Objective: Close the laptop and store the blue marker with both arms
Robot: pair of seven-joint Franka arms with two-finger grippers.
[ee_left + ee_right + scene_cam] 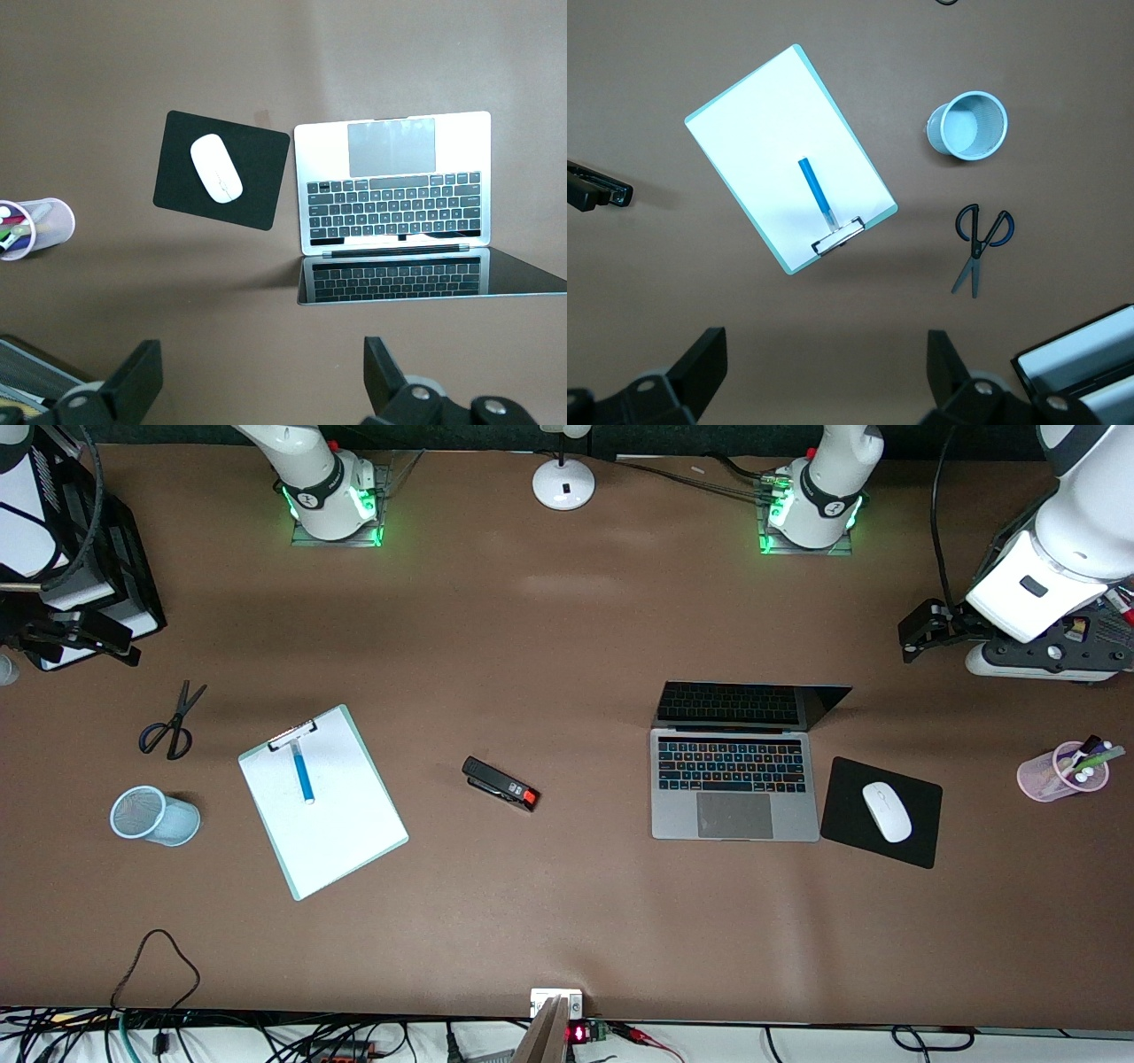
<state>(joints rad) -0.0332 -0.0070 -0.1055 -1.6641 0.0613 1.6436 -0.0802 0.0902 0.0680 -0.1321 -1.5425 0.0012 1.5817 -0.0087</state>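
I expect the laptop's screen to fold down flat over the keys at my push while the laptop's base stays still, since a hinge runs behind the keys.
The laptop stands open on the table toward the left arm's end, with its keys lit and its screen raised; the left wrist view also shows the laptop. The blue marker lies on a white clipboard toward the right arm's end, and the right wrist view shows the blue marker close to the clip. My left gripper hangs open and empty over bare table by the laptop's screen side. My right gripper is open too, holding nothing, above bare table near the clipboard's clip end.
A white mouse lies on a black pad beside the laptop. A pink cup of markers stands at the left arm's end. A stapler, scissors and a blue mesh cup lie around the clipboard.
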